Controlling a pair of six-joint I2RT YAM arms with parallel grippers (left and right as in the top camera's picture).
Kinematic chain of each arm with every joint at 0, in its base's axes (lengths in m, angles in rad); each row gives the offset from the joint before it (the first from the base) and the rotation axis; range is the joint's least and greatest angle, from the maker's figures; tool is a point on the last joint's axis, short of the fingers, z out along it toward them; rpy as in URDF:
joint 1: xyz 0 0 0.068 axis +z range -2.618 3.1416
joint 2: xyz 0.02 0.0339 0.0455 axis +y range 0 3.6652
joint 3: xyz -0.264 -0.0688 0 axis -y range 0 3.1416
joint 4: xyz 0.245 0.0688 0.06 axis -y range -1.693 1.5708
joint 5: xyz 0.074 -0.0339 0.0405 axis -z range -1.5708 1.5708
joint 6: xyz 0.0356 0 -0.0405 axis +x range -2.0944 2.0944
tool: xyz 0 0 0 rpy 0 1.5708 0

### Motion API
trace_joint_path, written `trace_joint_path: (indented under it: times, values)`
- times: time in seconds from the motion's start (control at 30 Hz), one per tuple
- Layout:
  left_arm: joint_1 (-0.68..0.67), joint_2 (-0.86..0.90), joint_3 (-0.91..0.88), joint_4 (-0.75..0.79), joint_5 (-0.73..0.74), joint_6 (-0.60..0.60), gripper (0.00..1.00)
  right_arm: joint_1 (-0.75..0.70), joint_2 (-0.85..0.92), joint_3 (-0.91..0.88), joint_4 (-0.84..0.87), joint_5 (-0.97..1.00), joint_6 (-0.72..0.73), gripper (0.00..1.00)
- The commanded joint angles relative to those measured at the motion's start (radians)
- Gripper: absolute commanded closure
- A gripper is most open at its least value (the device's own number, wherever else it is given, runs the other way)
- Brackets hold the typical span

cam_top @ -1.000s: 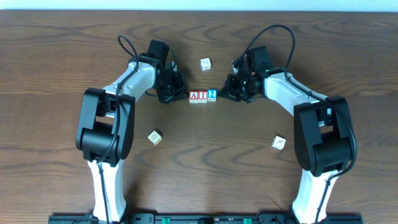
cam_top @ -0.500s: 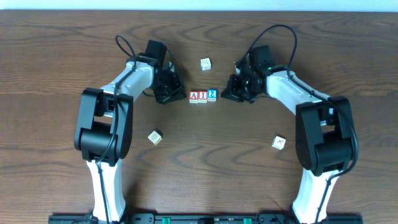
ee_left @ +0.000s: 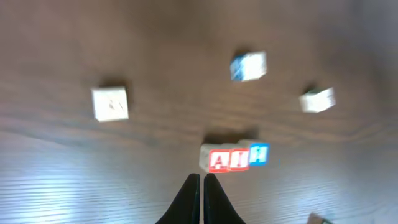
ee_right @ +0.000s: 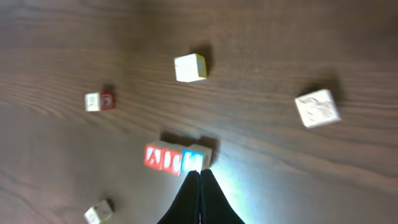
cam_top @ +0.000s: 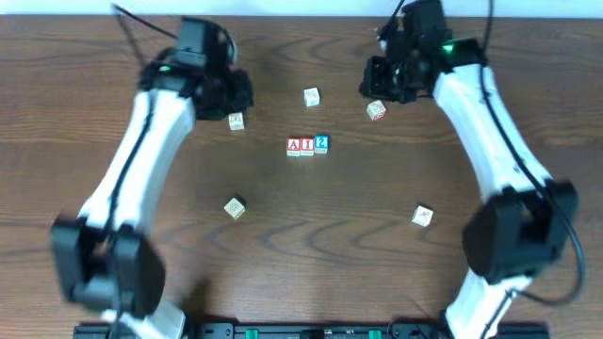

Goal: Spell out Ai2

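Observation:
The red A, red I and blue 2 (cam_top: 307,146) are touching in order, so my left gripper keeps pulling back and opens over the table's front (cam_top: 200,273).
Three blocks stand in a touching row at the table's middle: a red A (cam_top: 294,145), a red I (cam_top: 307,145) and a blue 2 (cam_top: 321,143). The row also shows in the left wrist view (ee_left: 236,158) and in the right wrist view (ee_right: 174,160). My left gripper (ee_left: 201,178) is shut and empty, raised high and back to the left of the row. My right gripper (ee_right: 199,173) is shut and empty, raised high and back to the right of the row. Neither gripper touches a block.
Loose pale blocks lie around the row: one behind it (cam_top: 311,96), one at the back left (cam_top: 236,121), one with a red face at the back right (cam_top: 376,110), one at the front left (cam_top: 234,207), one at the front right (cam_top: 422,216).
Both arms have lifted and pulled back from the row toward the table's far side. Two loose blocks now show where the grippers were. The A, I, 2 row has not moved.

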Motion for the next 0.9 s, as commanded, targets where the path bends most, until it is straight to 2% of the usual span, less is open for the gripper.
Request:
trace_joint_path:
  times: [0.0,0.17,0.27,0.4,0.5,0.53,0.57,0.6,0.87]
  values:
    - [0.001,-0.119,0.013,-0.042,-0.099,0.07,0.94,0.006,-0.137,0.029,-0.054,0.105,-0.038,0.98]
    - [-0.003,-0.302,-0.034,-0.2,-0.099,0.158,0.94,0.057,-0.315,-0.005,-0.214,0.218,-0.1,0.98]
    - [-0.035,-0.519,-0.214,-0.185,-0.129,0.128,0.94,0.109,-0.466,-0.153,-0.238,0.262,-0.106,0.98]
    - [-0.114,-0.804,-0.457,-0.146,-0.22,0.068,0.94,0.157,-0.718,-0.439,-0.174,0.256,-0.096,0.98]
    - [-0.164,-0.984,-0.58,-0.151,-0.221,0.032,0.94,0.177,-0.931,-0.615,-0.141,0.217,-0.093,0.98]
    - [-0.172,-1.035,-0.602,-0.148,-0.222,0.02,0.85,0.18,-1.006,-0.657,-0.142,0.211,-0.084,0.59]
    - [-0.172,-1.079,-0.607,-0.15,-0.222,0.009,0.16,0.18,-1.077,-0.682,-0.146,0.212,-0.061,0.01]
    - [-0.172,-1.105,-0.607,-0.148,-0.222,0.009,0.05,0.18,-1.122,-0.695,-0.145,0.211,-0.058,0.01]
    - [-0.172,-1.146,-0.608,-0.196,-0.221,0.01,0.05,0.18,-1.271,-0.7,-0.236,0.211,-0.059,0.01]
